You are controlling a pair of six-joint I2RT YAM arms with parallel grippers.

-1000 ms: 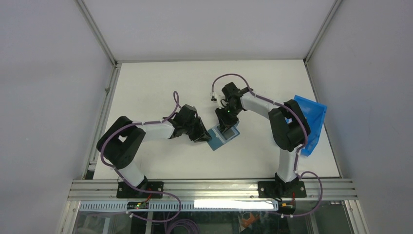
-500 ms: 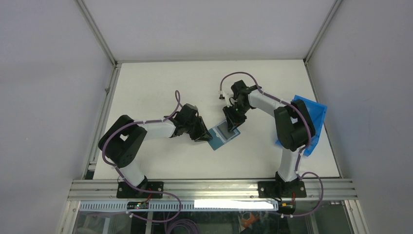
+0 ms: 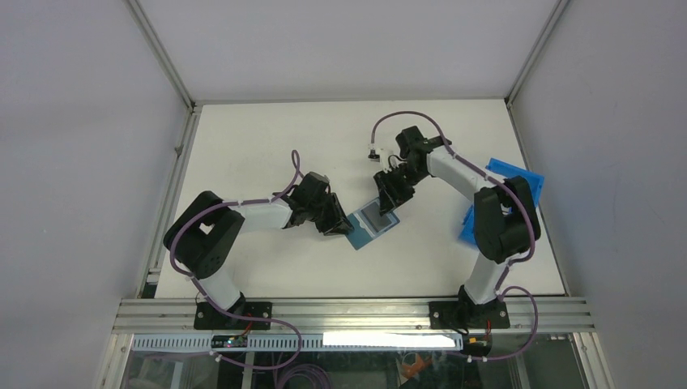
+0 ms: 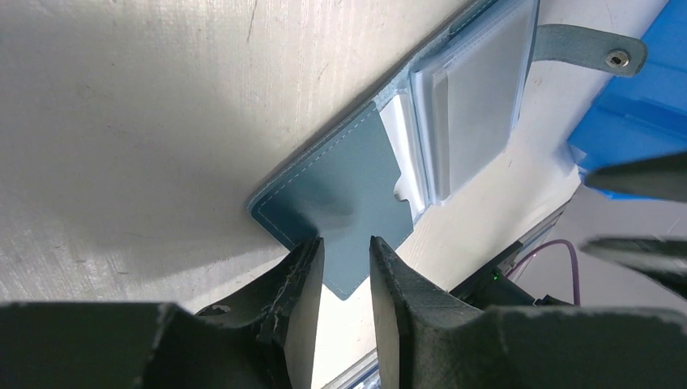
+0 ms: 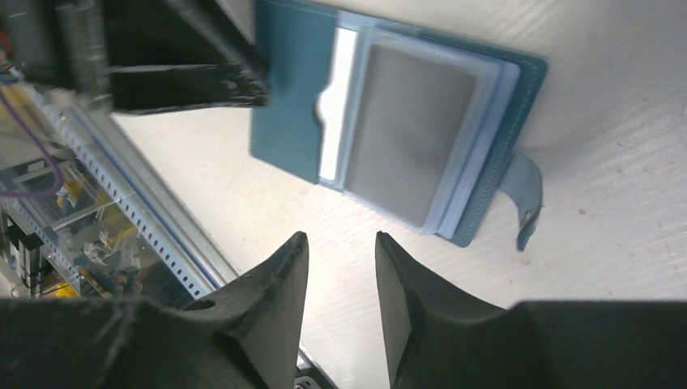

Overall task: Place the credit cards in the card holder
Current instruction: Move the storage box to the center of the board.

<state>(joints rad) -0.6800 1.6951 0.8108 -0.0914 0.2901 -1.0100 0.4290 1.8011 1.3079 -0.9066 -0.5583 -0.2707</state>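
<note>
The blue bin [image 3: 520, 173] is at the table's edge, a long way from the card holder. Next, my right gripper pulls the bin closer [image 3: 467, 230] before it fills the card holder.
The teal card holder [image 3: 373, 220] lies open on the table, its snap tab [image 5: 526, 194] pointing away. A grey card [image 5: 409, 134] sits in its clear pockets, and a white card edge [image 5: 336, 105] shows in the teal flap's notch. My left gripper [image 4: 344, 243] is at the holder's left corner, its jaws a little apart. Its fingertips [image 4: 312, 247] seem to rest on the teal flap [image 4: 340, 194]. My right gripper [image 5: 340, 237] hangs open and empty over the holder's far edge, covering part of it in the top view [image 3: 387, 197].
A bright-blue plastic bin [image 3: 510, 174] lies at the right edge of the table, partly behind the right arm. The metal frame rail [image 3: 348, 312] runs along the table's near edge. White walls enclose the other sides.
The right gripper has drawn back across the card holder toward the far right and opened wider. The grey card stays in the holder. The left gripper has not moved.
</note>
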